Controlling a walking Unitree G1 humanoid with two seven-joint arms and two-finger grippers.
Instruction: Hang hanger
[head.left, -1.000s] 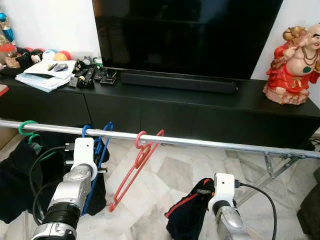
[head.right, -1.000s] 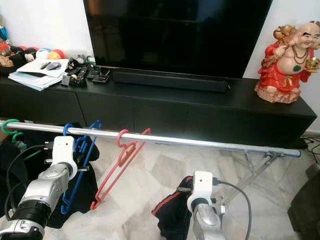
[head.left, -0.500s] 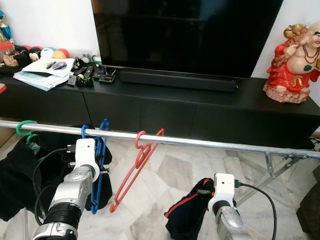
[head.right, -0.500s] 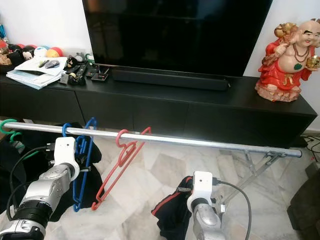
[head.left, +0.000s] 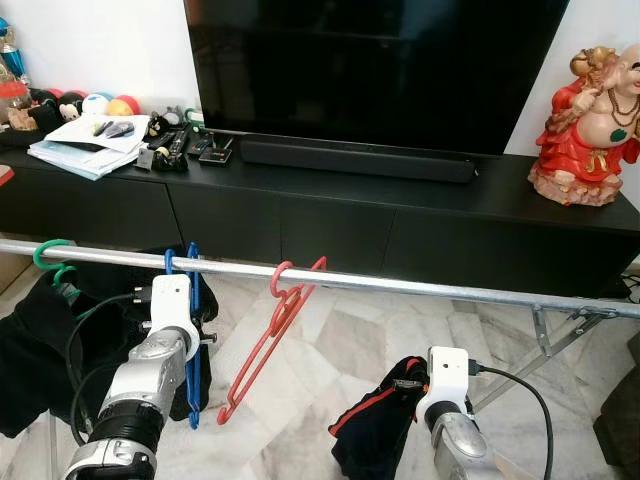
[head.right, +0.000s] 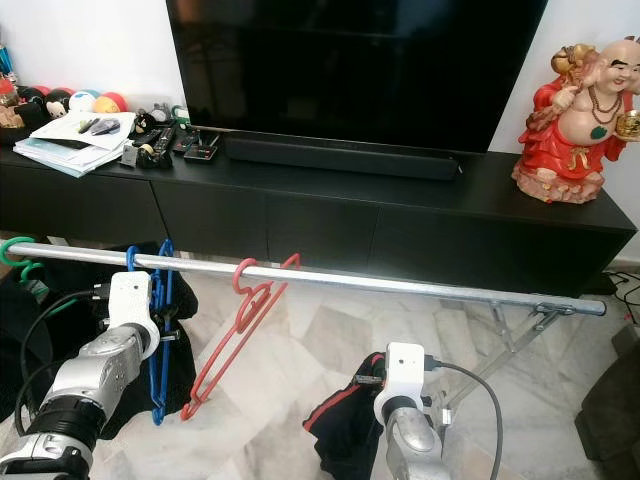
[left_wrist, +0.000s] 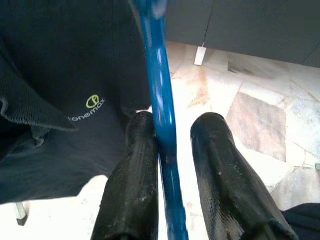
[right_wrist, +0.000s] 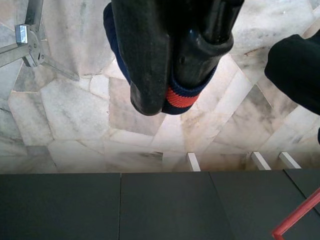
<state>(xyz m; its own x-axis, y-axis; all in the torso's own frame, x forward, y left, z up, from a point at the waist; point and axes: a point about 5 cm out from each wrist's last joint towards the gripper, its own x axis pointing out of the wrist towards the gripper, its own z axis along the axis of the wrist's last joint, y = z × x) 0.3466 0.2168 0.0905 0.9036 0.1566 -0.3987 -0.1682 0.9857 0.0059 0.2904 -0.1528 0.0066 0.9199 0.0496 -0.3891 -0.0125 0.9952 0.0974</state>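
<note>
I expect the blue hanger to come off the rail empty when I lift it, because the dark clothes hang from the green hook.
A blue hanger hangs straight down by its hook from the silver rail. My left gripper is open around its lower bar; the bar touches one finger and stands off the other. A red hanger hangs tilted on the rail just to the right, and a green hook sits at the rail's left end. Low at the front, my right gripper is shut on a dark navy garment with a red stripe, which dangles over the marble floor.
A black TV cabinet with a large TV runs behind the rail. A red statue stands at its right end, papers and small clutter at its left. Dark clothes hang at the rail's left end. The rack's leg brace is at the right.
The blue hanger has swung from a tilt to hanging straight down from the rail, with my left gripper still around it. The right arm has not moved.
</note>
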